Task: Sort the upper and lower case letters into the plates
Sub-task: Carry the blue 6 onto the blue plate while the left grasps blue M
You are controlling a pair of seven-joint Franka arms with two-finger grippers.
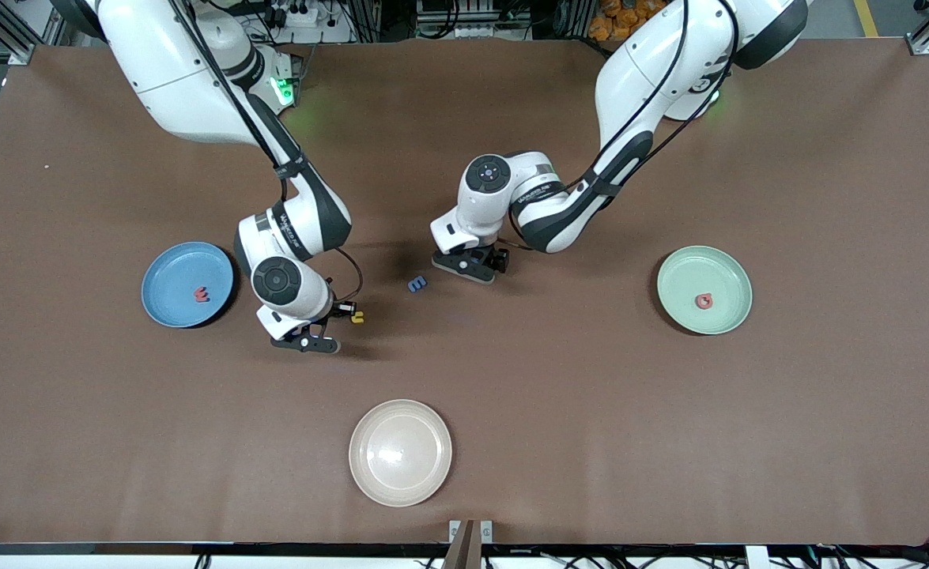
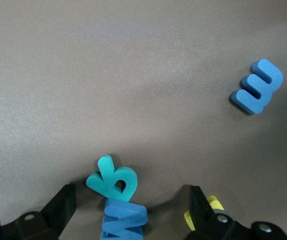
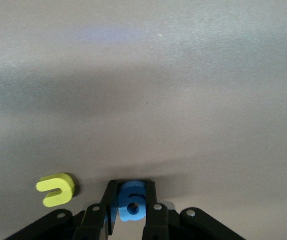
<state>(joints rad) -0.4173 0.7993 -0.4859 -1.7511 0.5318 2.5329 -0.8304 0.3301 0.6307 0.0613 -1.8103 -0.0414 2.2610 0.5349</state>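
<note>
My right gripper should keep carrying the small blue letter to the blue plate [image 1: 186, 283], because it has open room [image 1: 187, 309] beside the red letter, until the small blue letter hangs over that room.
My right gripper [image 3: 131, 187] [image 1: 306, 341] is shut on a small blue letter [image 3: 132, 202], low over the table beside the sky-blue plate [image 1: 157, 273]. A yellow letter [image 3: 57, 189] [image 1: 358, 318] lies next to it. My left gripper [image 2: 130, 191] [image 1: 468, 267] is open, low over mid-table. Between its fingers [image 2: 59, 204] lie a teal letter [image 2: 112, 178] and a blue zigzag letter [image 2: 125, 220], touching each other. Another yellow letter [image 2: 212, 202] peeks from under one finger. A blue E-shaped letter [image 2: 257, 86] [image 1: 417, 283] lies apart. The blue plate holds a red letter [image 1: 202, 294]; the mint plate [image 1: 681, 273] holds a pink one [image 1: 703, 301].
A cream-beige plate [image 1: 400, 452] sits nearest the front camera, mid-table, with nothing in it. The brown table [image 1: 670, 442] stretches bare around the plates. The two arms' hands are close together near the middle.
</note>
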